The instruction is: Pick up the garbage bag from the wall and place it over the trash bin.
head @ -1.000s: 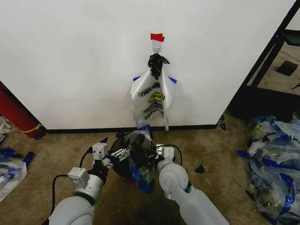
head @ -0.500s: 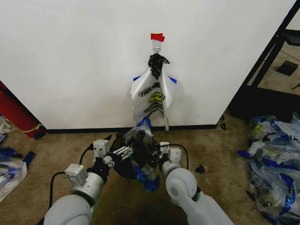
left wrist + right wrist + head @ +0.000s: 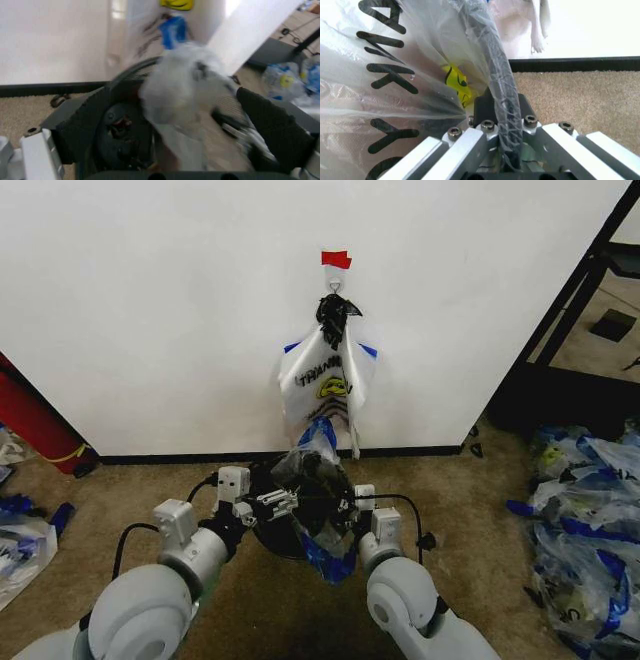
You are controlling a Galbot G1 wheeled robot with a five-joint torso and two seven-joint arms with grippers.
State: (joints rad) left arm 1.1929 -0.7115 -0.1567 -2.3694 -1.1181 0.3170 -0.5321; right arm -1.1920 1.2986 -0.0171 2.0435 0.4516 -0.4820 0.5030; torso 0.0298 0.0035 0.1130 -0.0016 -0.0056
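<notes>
The garbage bag is lying in loose folds point(image 3: 313, 471) over the trash bin, so its film will spread across the trash bin's opening when I pull on the bag's blue edge point(image 3: 330, 564).
The garbage bag point(image 3: 318, 480), thin and see-through with blue edges, is draped over the small black trash bin point(image 3: 283, 532) on the carpet below the wall point(image 3: 150, 310). My left gripper point(image 3: 272, 503) is at the bin's left side. In the left wrist view its black fingers point(image 3: 85, 123) stand wide apart, with the bunched bag point(image 3: 180, 90) and the bin's rim point(image 3: 130, 75) ahead of them. My right gripper point(image 3: 347, 515) is at the bin's right side. Up close the right gripper point(image 3: 502, 131) is shut on the bag's film point(image 3: 395, 63) and the bin's black rim point(image 3: 500, 97).
A whiter bag with black lettering point(image 3: 322, 390) hangs from a hook point(image 3: 335, 280) under red tape point(image 3: 336, 259). A red cylinder point(image 3: 30, 425) leans at the left. Heaped clear-and-blue bags point(image 3: 585, 510) lie at the right, beside a black frame point(image 3: 570, 310).
Both arms have shifted a little to the right. The bag between them has moved with them, and its blue handle now stands higher against the baseboard.
</notes>
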